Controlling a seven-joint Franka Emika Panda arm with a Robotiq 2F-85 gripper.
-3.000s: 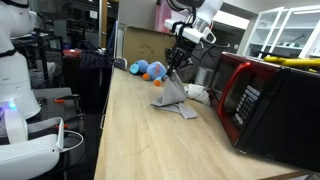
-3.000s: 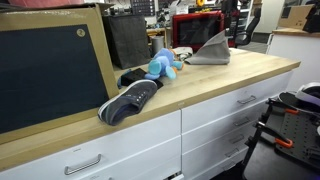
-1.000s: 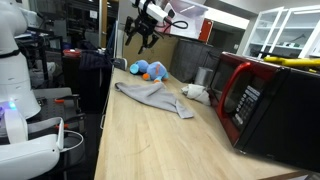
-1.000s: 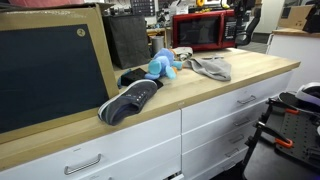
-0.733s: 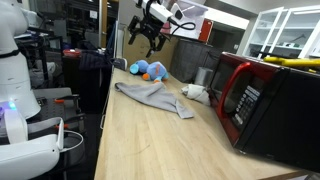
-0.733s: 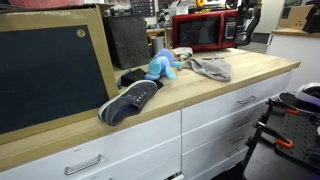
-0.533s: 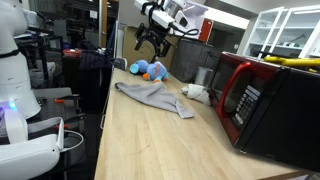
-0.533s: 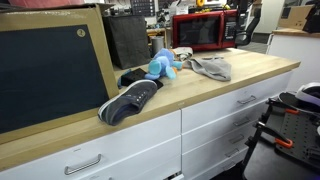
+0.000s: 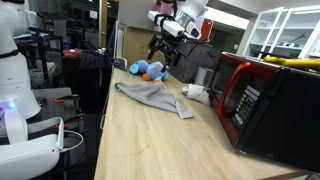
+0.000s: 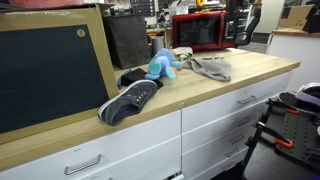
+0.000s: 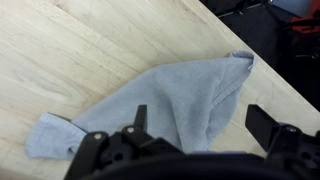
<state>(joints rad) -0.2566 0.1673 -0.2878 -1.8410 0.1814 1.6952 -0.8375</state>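
Observation:
The grey cloth is in folds (image 11: pixel 190 106) toward its corner near the counter's edge, so the robot's gripper should swing back, grab that corner (image 9: pixel 119 87) and pull it out flat.
A grey cloth (image 9: pixel 150 97) lies spread and rumpled on the wooden countertop (image 9: pixel 150 140); it also shows in an exterior view (image 10: pixel 208 67). My gripper (image 9: pixel 163 50) hangs well above the counter, over the far end near a blue plush toy (image 9: pixel 150 70). Its jaws stand wide open with nothing between them. In the wrist view the cloth (image 11: pixel 170 105) lies far below the gripper (image 11: pixel 200 125), and both dark fingertips (image 11: pixel 262 122) frame it without touching.
A red microwave (image 9: pixel 265 100) stands along one side of the counter, with a white crumpled item (image 9: pixel 195 92) beside it. A dark shoe (image 10: pixel 130 98) lies near the plush toy (image 10: pixel 162 65). A black board (image 10: pixel 50 70) leans behind it. A white robot (image 9: pixel 15 90) stands off the counter edge.
The gripper let the cloth drop flat onto the counter, opened fully, and has risen slightly and shifted a little to the side.

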